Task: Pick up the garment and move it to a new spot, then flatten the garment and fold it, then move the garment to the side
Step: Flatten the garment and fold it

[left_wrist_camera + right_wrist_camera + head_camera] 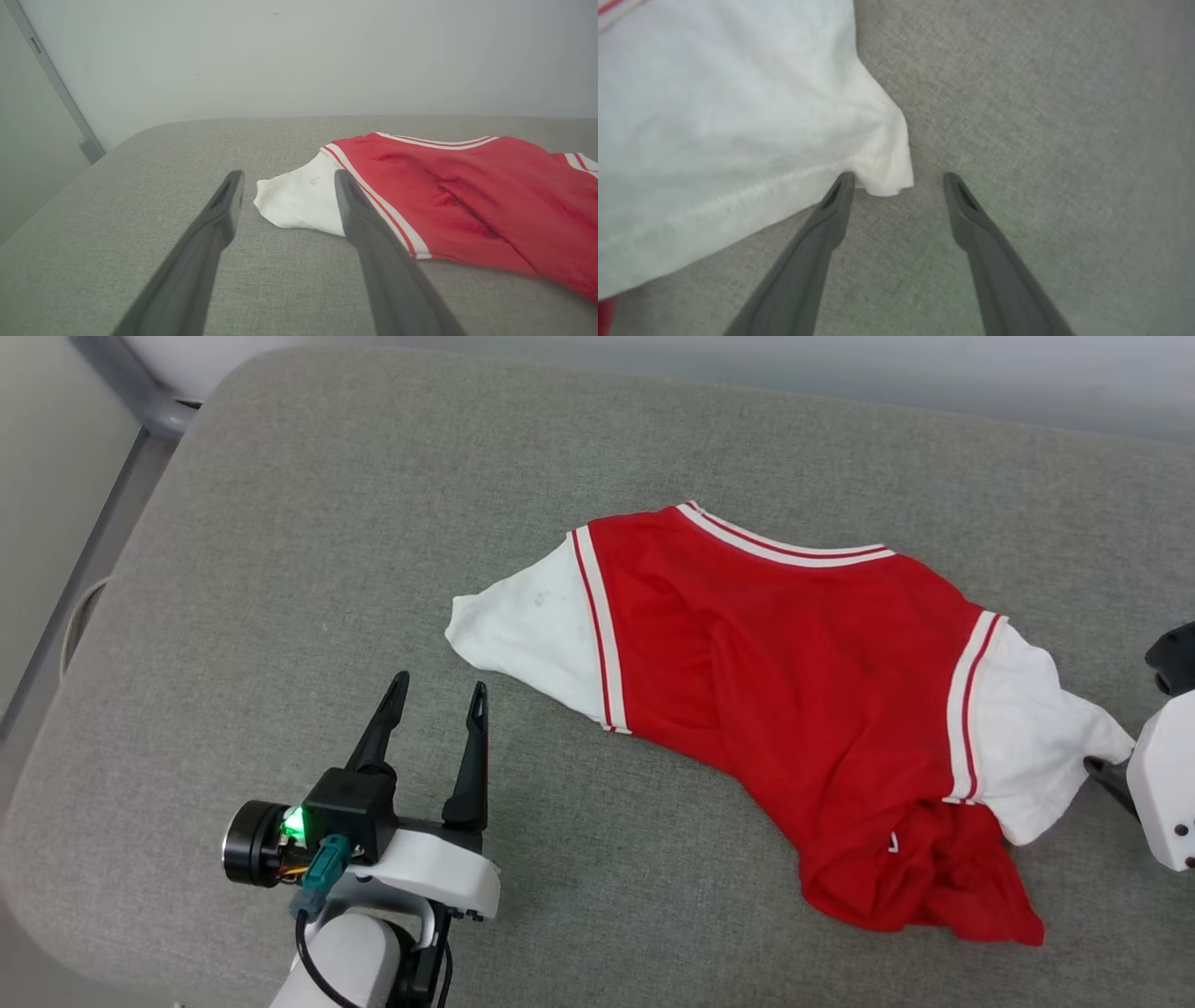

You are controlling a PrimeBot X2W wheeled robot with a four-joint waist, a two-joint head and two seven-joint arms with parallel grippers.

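Note:
The whole garment (pixel 790 672) will slide along with its hem still bunched when I pull the other sleeve, because one white sleeve (pixel 535 629) lies free past my left gripper.
The garment (pixel 794 681), red with white short sleeves and striped trim, lies crumpled on the grey cushion, its hem bunched at the lower right. My left gripper (pixel 439 695) stands open a short way below-left of the left white sleeve (pixel 527 630), not touching it. In the left wrist view that sleeve (pixel 299 200) lies just beyond the open left gripper (pixel 287 179). My right gripper (pixel 899 179) is open at the corner of the right white sleeve (pixel 714 130), its left fingertip (pixel 843 184) touching the sleeve's edge. Its white housing (pixel 1162 793) shows at the right edge.
The grey padded surface (pixel 327 541) has a rounded corner at the far left, with a grey metal post (pixel 121 383) beyond it. A pale wall (pixel 299 56) rises behind the far edge. Bare fabric lies around the left gripper.

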